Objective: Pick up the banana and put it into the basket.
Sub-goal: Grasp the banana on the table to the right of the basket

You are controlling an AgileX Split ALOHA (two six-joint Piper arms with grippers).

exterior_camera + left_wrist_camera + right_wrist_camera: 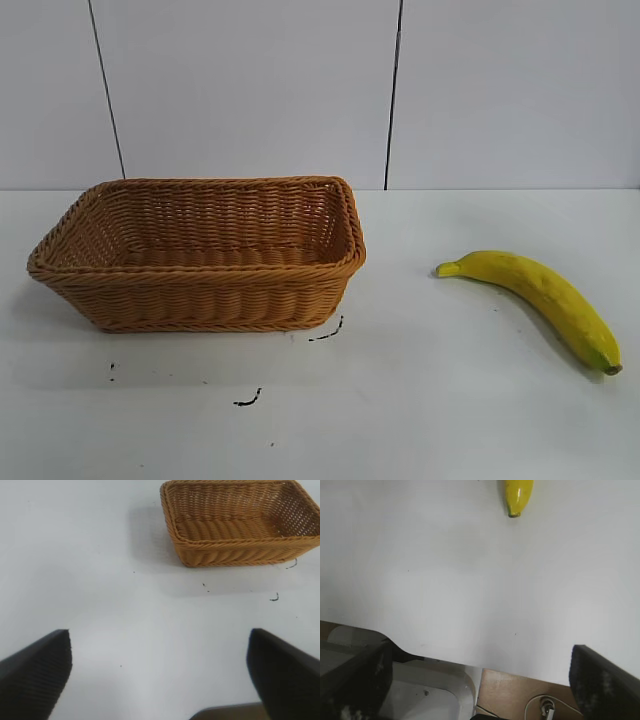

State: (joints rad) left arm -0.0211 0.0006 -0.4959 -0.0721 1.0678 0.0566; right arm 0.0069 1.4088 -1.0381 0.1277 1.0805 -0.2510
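Observation:
My right gripper keeps moving forward and down, as the banana's greenish tip (514, 513) points between its open fingers, until they can close on the banana's middle (543, 289).
The yellow banana (545, 300) lies on the white table at the right, stem toward the basket and greenish tip toward the front right. The orange-brown wicker basket (200, 300) stands at the left, nothing in it. Neither arm shows in the exterior view. My left gripper (160, 652) is open and empty over bare table, well short of the basket (240, 550). My right gripper (480, 665) is open and empty over the table's edge, far from the banana's tip (517, 495).
Small black marks (248, 400) dot the table in front of the basket. The right wrist view shows the table's edge with a white base plate (430, 695) and a cable on brown board (545, 705) beyond it.

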